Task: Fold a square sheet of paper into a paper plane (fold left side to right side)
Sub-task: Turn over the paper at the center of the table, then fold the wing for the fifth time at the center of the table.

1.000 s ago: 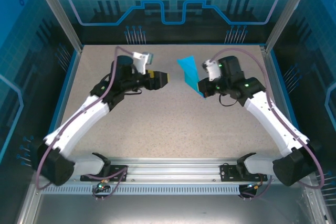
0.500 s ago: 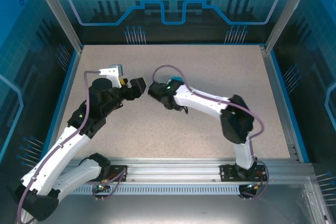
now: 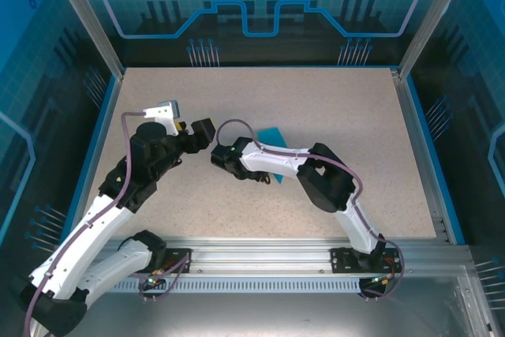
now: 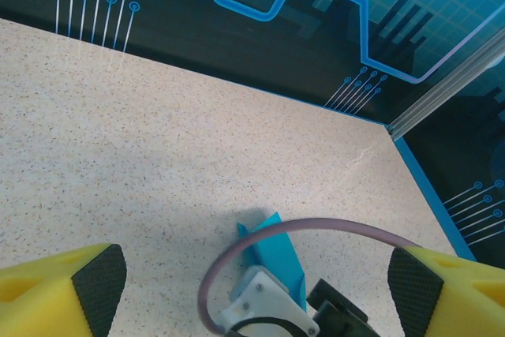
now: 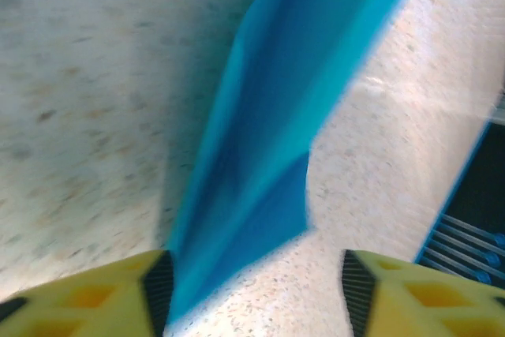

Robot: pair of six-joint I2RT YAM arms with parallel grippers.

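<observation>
I should back my right gripper off first, because my right arm reaches across the paper and blocks my left gripper. My left gripper will then take the paper's wide end [image 3: 268, 135].
The teal-blue paper [image 3: 273, 136], folded into a slim pointed shape with a centre crease, lies on the table near the middle. In the right wrist view the paper [image 5: 268, 155] runs away from my right gripper [image 5: 256, 293]. That gripper is open, and the paper's near end lies close against the left finger's pad [image 5: 158, 290]. My left gripper [image 3: 203, 130] hangs just left of the right wrist, wide open with nothing held. From the left wrist view, the paper [image 4: 278, 252] shows beyond the right arm's white camera mount [image 4: 264, 312], between the spread fingers of my left gripper [image 4: 256, 290].
The right arm [image 3: 319, 175] bends across the table's middle, and its purple cable [image 4: 316, 226] loops over the paper. A blue border strip [image 3: 422, 147] and metal posts [image 3: 434, 13] edge the speckled table [image 3: 339, 100]. Printed blue walls close in the back and sides.
The right arm swung from the right side to left of centre, and the paper it held aloft now lies on the table. The left arm pulled back left.
</observation>
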